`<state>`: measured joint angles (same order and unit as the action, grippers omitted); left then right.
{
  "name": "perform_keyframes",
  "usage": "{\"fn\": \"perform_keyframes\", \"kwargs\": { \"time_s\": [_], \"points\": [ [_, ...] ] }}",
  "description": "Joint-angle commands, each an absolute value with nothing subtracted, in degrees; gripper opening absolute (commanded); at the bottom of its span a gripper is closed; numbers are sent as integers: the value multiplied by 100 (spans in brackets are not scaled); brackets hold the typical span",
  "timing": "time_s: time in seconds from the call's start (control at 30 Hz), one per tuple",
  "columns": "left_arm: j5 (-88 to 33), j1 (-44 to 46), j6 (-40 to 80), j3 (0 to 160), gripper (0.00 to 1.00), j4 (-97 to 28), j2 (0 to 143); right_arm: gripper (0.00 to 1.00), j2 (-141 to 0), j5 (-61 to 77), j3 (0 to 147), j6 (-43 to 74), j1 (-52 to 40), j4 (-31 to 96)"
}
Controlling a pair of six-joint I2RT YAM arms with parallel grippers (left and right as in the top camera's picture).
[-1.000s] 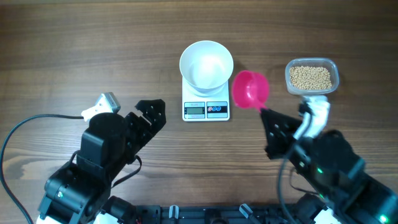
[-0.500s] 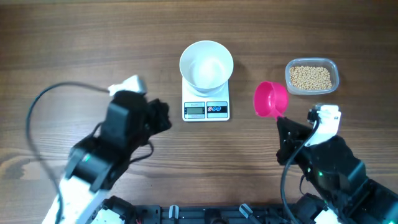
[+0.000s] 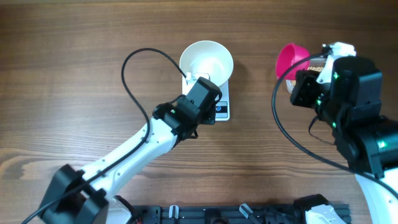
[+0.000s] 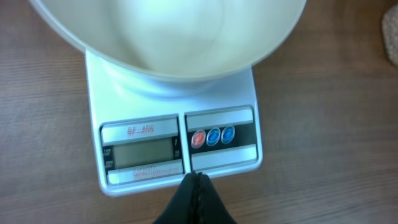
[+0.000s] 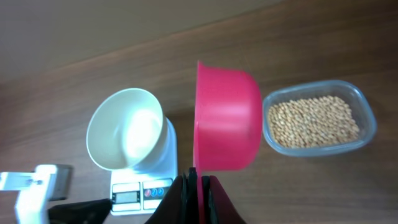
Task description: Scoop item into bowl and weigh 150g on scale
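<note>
My right gripper should hold the pink scoop still while my left gripper presses at the scale's buttons (image 4: pixel 213 137) before scooping, because the scale's display (image 4: pixel 144 153) is blank.
The white bowl (image 3: pixel 206 61) stands on the scale (image 3: pixel 223 111) and no beans show in it. My left gripper (image 3: pixel 208 114) is shut with nothing in it. Its tips (image 4: pixel 198 177) sit at the scale's (image 4: pixel 174 143) front edge, between the display (image 4: pixel 140 152) and the buttons (image 4: pixel 212 137). My right gripper (image 5: pixel 200 180) is shut on the handle of a pink scoop (image 5: pixel 227 124), which is turned on its side above the table. The beans (image 5: pixel 314 121) lie in a clear tub just right of the scoop. In the overhead view the scoop (image 3: pixel 291 59) is beside my right gripper (image 3: pixel 303 76).
The right arm covers most of the tub from above. A black cable (image 3: pixel 134 81) loops off the left arm over the table left of the bowl. Bare wood lies all around the scale.
My left arm has swung from the table's left side to the scale's front and its jaws have shut. My right arm has carried the scoop up and right, beside the tub.
</note>
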<state>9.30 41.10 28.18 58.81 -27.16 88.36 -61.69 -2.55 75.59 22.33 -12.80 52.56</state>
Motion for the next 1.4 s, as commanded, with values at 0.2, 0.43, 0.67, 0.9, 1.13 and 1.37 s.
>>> {"fn": "perform_keyframes", "kwargs": {
  "time_s": [0.2,0.43,0.67,0.9,1.13,1.37],
  "points": [
    [1037,4198,2416,5996,4,-2008,9972,4,-6241,-8,7688,2115,-1251,4991],
    [1212,4276,2425,5996,4,-1503,10296,4,-6241,-8,7688,2106,-1251,5015],
    [1367,4276,2443,5996,4,-1474,10455,4,-6241,-8,7688,2102,-1251,5017],
    [1424,4276,2440,5996,4,-1452,10525,4,-6241,-5,7688,2102,-1251,5017],
    [1424,4276,2443,5996,4,-1452,10617,4,-6241,-5,7688,2104,-1251,5017],
    [1422,4276,2443,5996,4,-1476,10803,4,-6241,-5,7688,2104,-1251,5019]
  ]
}}
